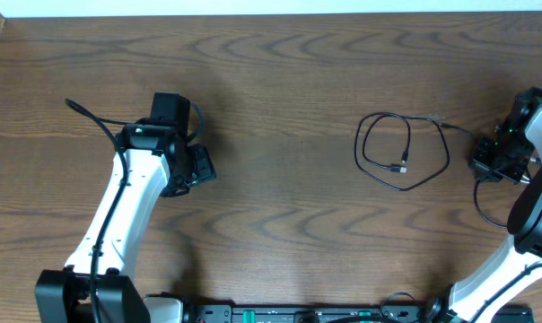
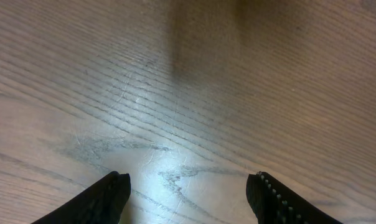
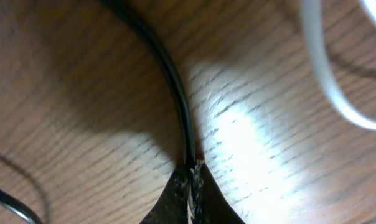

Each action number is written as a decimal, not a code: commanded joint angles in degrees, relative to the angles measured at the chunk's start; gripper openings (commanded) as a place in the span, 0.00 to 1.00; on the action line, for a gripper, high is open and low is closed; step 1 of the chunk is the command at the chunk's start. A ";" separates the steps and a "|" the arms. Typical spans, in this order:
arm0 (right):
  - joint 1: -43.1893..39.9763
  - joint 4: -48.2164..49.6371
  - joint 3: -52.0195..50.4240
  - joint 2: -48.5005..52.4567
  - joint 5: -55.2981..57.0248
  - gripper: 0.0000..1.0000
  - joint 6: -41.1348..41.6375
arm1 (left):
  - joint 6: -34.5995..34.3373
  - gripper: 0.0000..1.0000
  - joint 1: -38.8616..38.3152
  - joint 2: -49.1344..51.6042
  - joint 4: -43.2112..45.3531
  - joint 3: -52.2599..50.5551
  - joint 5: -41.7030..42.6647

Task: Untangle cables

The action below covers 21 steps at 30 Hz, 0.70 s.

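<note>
The black cable [image 3: 174,81] is pinched in my right gripper, clear of the white cable. I keep lifting until the black cable's end [image 1: 442,124] comes up off the loop, and then let go.
A thin black cable [image 1: 403,149] lies in a loose loop right of the table's centre, with a small plug [image 1: 398,168] inside the loop. A separate black cable runs right to my right gripper [image 1: 484,161]. In the right wrist view the right gripper [image 3: 192,169] is shut on this black cable [image 3: 170,68], pinching it at the fingertips just above the wood. A white cable [image 3: 325,70] curves across the top right of that view, and another black strand [image 3: 7,199] crosses the bottom left. My left gripper [image 1: 202,167] is open and empty over bare wood [image 2: 188,182], far from the cables.
The wooden table [image 1: 280,81] fills the view. Thicker black wires [image 1: 91,117] run along the left arm. The table's front edge carries the arm bases [image 1: 280,314].
</note>
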 commanded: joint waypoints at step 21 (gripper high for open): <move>-10.43 -23.87 46.45 0.76 -2.95 0.01 3.08 | -0.52 0.65 0.13 0.44 -0.79 -0.37 -0.11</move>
